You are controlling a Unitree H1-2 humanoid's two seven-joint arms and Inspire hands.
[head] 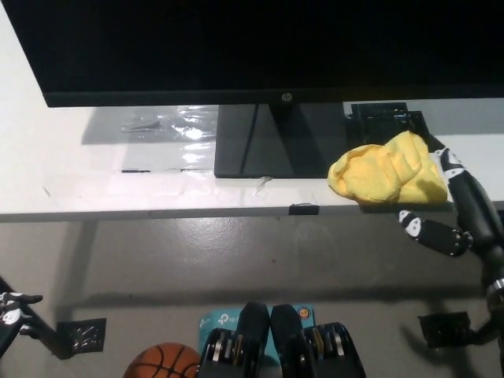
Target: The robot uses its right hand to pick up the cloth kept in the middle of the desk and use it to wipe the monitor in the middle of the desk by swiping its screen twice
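The wide monitor (268,51) rests on one small flat base (277,142), so I expect the monitor to turn crooked along with its base when I wipe the monitor's screen.
A crumpled yellow cloth (384,172) lies on the white desk (94,189) near its front edge, right of the monitor's base. The black monitor (252,47) fills the top of the head view, its screen dark. My black right hand (453,209) is open at the cloth's right side, one finger reaching up along the cloth's right edge, another stretched out below the desk's front edge. Nothing is held in it. My black left hand (9,309) rests low at the far left edge, only partly in view.
A black monitor stand base (272,142) sits on the desk left of the cloth. Flat black patches of tape lie behind the cloth. Below the desk are a basketball (161,362) and a blue box (216,321) on the grey floor.
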